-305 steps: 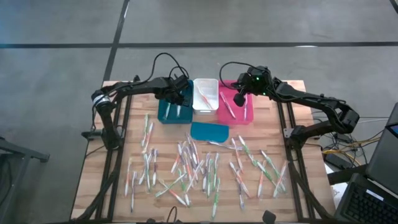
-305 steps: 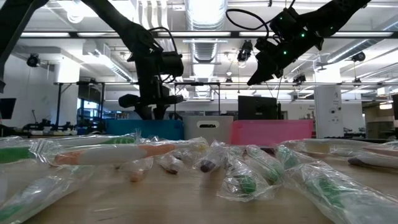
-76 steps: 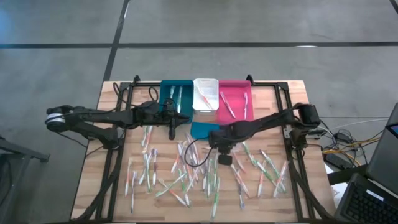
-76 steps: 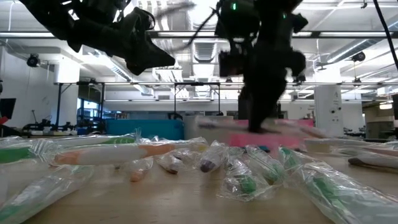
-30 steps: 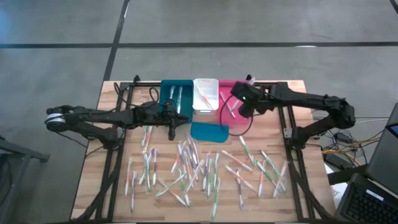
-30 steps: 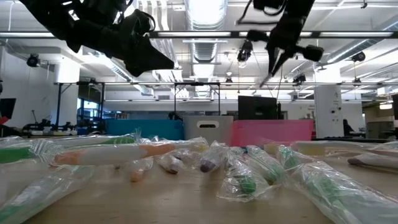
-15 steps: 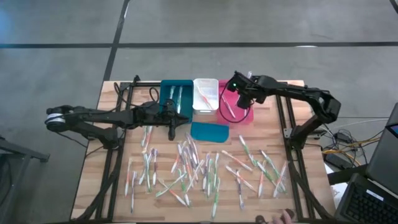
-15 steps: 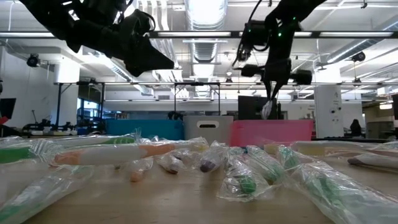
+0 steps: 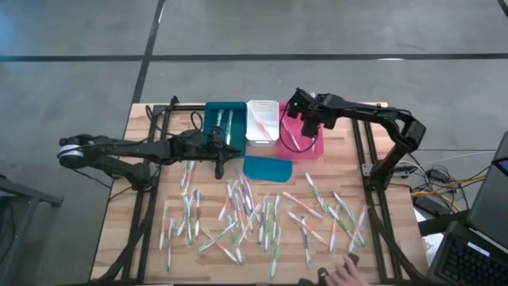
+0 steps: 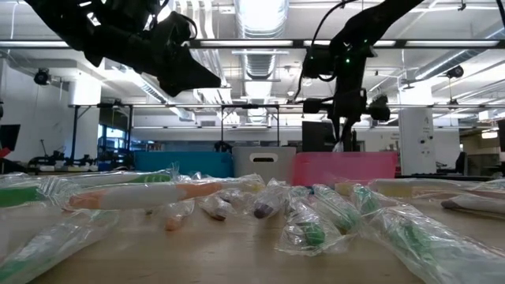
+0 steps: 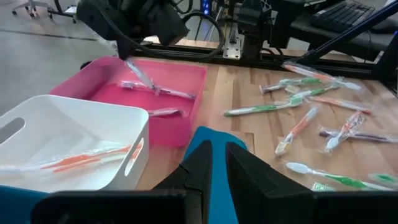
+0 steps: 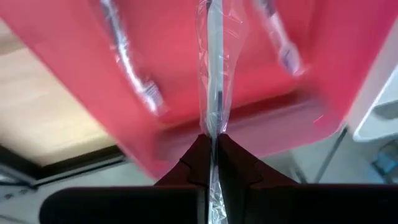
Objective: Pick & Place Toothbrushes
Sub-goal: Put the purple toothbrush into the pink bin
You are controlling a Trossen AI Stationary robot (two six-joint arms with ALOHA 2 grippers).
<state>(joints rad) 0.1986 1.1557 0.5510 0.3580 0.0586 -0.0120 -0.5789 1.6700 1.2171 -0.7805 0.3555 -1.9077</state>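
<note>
The held toothbrush [image 11: 140, 73] is hanging between two brushes in the pink bin, so my right gripper keeps going down and lets go of it close above the bin's bottom [image 9: 312, 146].
Dozens of wrapped toothbrushes [image 9: 254, 210] lie scattered on the wooden table. At the far edge stand a teal bin [image 9: 224, 119], a white bin [image 9: 262, 121] and a pink bin [image 9: 302, 154], each with a few brushes inside. My right gripper [image 9: 305, 125] hangs over the pink bin, shut on one wrapped toothbrush [image 12: 211, 68]. That brush also shows in the left wrist view [image 11: 140, 71]. My left gripper [image 9: 226, 155] waits above the table beside the flat teal lid [image 9: 267, 168]. A narrow gap shows between its fingers [image 11: 217, 168], with nothing in it. My right gripper pinches the toothbrush by one end of its clear wrapper [image 12: 211, 127] between its two fingers. The fingers slant down from above, and the brush runs on along their line. It hangs tilted, its lower end [image 11: 154, 89] down inside the pink bin; whether that end touches anything I cannot tell.
A person's hand [image 9: 345, 274] shows at the table's near edge. Dark frame rails run along both sides of the table. A cable [image 9: 311, 147] loops below my right wrist. Two brushes [image 12: 130, 68] lie on the pink bin's floor beside the held one.
My right gripper has come down over the pink bin, moving a little toward the far left, and has rolled at the wrist. The toothbrush it holds now hangs into the bin. A person's hand has appeared at the near edge.
</note>
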